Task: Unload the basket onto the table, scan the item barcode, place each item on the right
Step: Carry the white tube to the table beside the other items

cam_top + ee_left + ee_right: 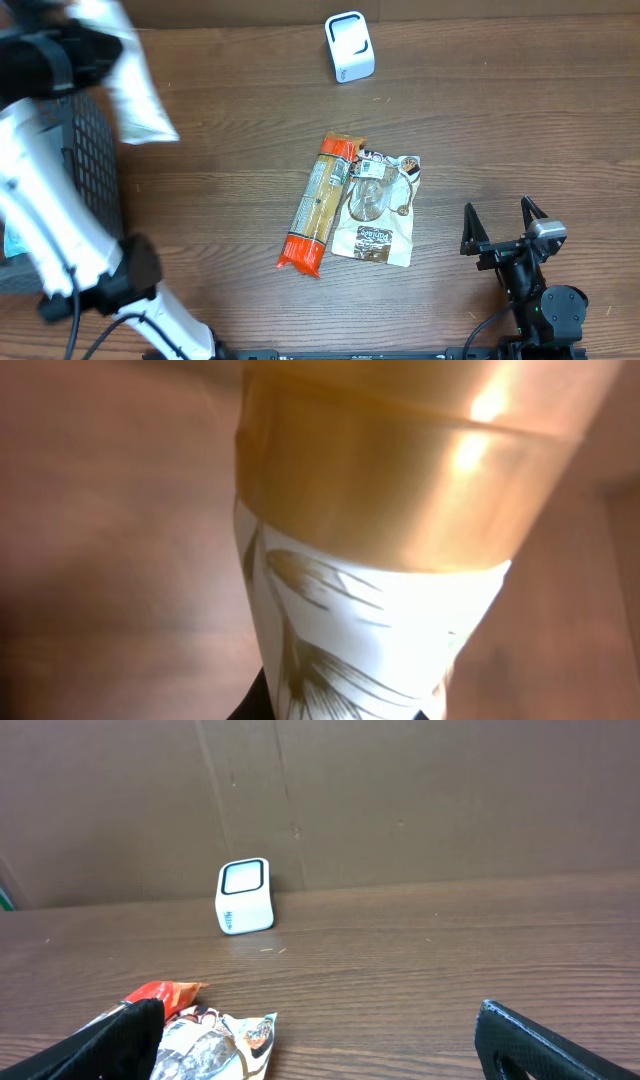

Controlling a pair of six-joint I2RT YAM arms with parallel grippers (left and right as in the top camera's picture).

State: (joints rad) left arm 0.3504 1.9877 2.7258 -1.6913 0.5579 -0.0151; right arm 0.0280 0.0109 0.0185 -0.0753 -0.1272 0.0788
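My left gripper should keep carrying the white tube to the spot point(284, 186) that is open beside the orange packet until it lies alongside the packet point(320, 203), then let go.
My left gripper point(97, 48) is raised at the far left and shut on a white tube point(135, 85), which is blurred in the overhead view. In the left wrist view that tube point(380, 610) fills the frame, white with a leaf print and a gold band. Only dark slivers of the fingers point(262, 705) show at the bottom. The white box scanner point(349, 46) stands at the back of the table, its window point(243, 877) facing the right wrist camera. My right gripper point(500, 222) rests open at the front right, nothing between its fingers point(540, 1045).
An orange packet point(320, 205) and a white-and-brown pouch point(380, 212) lie side by side mid-table; the pouch point(215, 1040) is also seen by the right wrist camera. A black mesh basket point(90, 160) stands at the left edge. A cardboard wall point(400, 800) backs the table.
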